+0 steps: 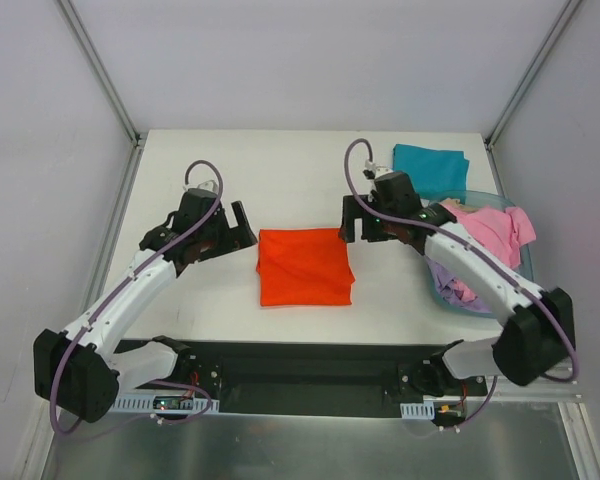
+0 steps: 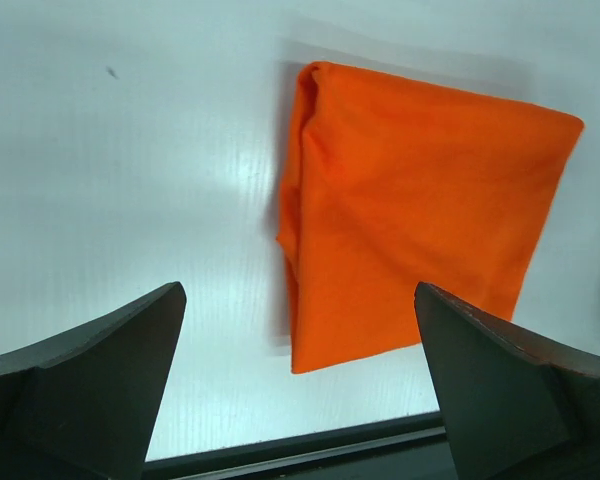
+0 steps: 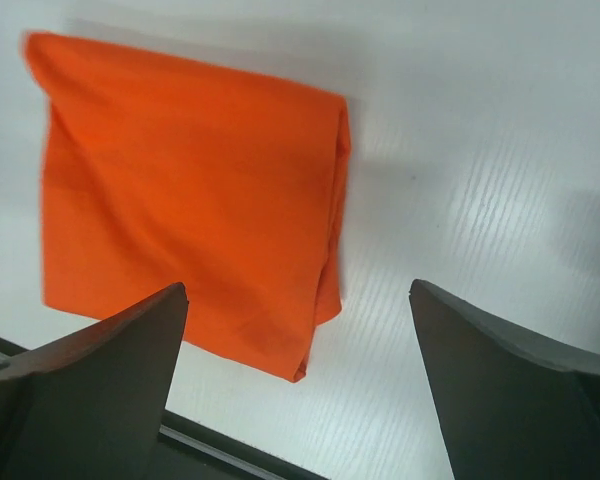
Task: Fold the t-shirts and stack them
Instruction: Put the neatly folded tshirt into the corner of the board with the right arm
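The folded layers (image 3: 331,240) are stacked along the orange-red t-shirt's side edge. The t-shirt (image 1: 304,268) will sag but stay folded when I lift it there.
A folded orange-red t-shirt (image 1: 303,266) lies flat in the middle of the table; it also shows in the left wrist view (image 2: 410,210) and the right wrist view (image 3: 190,210). A folded teal t-shirt (image 1: 430,166) lies at the back right. A pink t-shirt (image 1: 492,230) and a pale lavender one (image 1: 450,282) sit crumpled in the blue tub (image 1: 508,205). My left gripper (image 1: 242,226) is open and empty, just left of the orange shirt. My right gripper (image 1: 352,220) is open and empty, just above the shirt's back right corner.
The translucent blue tub stands at the table's right edge under the right arm. The white table (image 1: 280,170) is walled by white panels on three sides. A black rail (image 1: 310,365) runs along the near edge.
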Robot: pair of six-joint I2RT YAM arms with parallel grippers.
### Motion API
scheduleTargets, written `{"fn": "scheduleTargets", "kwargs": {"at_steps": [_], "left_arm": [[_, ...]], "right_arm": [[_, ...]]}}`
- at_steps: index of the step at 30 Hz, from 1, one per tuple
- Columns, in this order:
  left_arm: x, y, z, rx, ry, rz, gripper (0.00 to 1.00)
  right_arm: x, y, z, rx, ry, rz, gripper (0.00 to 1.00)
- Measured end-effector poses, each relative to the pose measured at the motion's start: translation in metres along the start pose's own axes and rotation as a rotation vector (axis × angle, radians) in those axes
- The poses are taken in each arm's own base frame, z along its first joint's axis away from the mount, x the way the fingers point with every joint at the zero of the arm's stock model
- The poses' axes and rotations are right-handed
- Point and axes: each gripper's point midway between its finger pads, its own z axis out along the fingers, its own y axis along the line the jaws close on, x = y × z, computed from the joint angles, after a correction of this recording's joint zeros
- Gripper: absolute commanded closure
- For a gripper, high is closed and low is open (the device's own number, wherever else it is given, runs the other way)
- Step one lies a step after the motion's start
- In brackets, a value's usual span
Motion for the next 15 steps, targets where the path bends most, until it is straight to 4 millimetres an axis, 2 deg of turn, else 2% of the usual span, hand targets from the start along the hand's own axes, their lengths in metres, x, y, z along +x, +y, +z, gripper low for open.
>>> {"fn": "scheduleTargets", "kwargs": {"at_steps": [2, 3, 4, 7, 9, 13, 15], "left_arm": [[-0.002, 0.009, -0.003, -0.040, -0.019, -0.004, 0.01], [-0.003, 0.012, -0.004, -0.057, -0.025, -0.005, 0.01], [-0.003, 0.015, -0.004, -0.074, -0.030, -0.005, 0.01], [-0.002, 0.022, -0.005, -0.105, -0.027, -0.007, 0.01], [0.000, 0.024, -0.005, -0.113, -0.021, -0.006, 0.01], [0.003, 0.028, 0.001, -0.132, 0.002, -0.009, 0.01], [0.006, 0.030, 0.005, -0.145, 0.019, -0.008, 0.01]], "right_arm": [[0.024, -0.008, 0.026, 0.037, 0.113, 0.011, 0.10], [0.033, -0.012, 0.035, 0.051, 0.156, 0.012, 0.12], [0.045, -0.015, 0.044, 0.063, 0.206, 0.018, 0.18], [0.070, -0.018, 0.062, 0.070, 0.329, 0.031, 0.21], [0.078, -0.018, 0.074, 0.068, 0.374, 0.039, 0.25], [0.087, -0.018, 0.094, 0.071, 0.434, 0.051, 0.44], [0.090, -0.018, 0.103, 0.077, 0.454, 0.054, 0.47]]}}
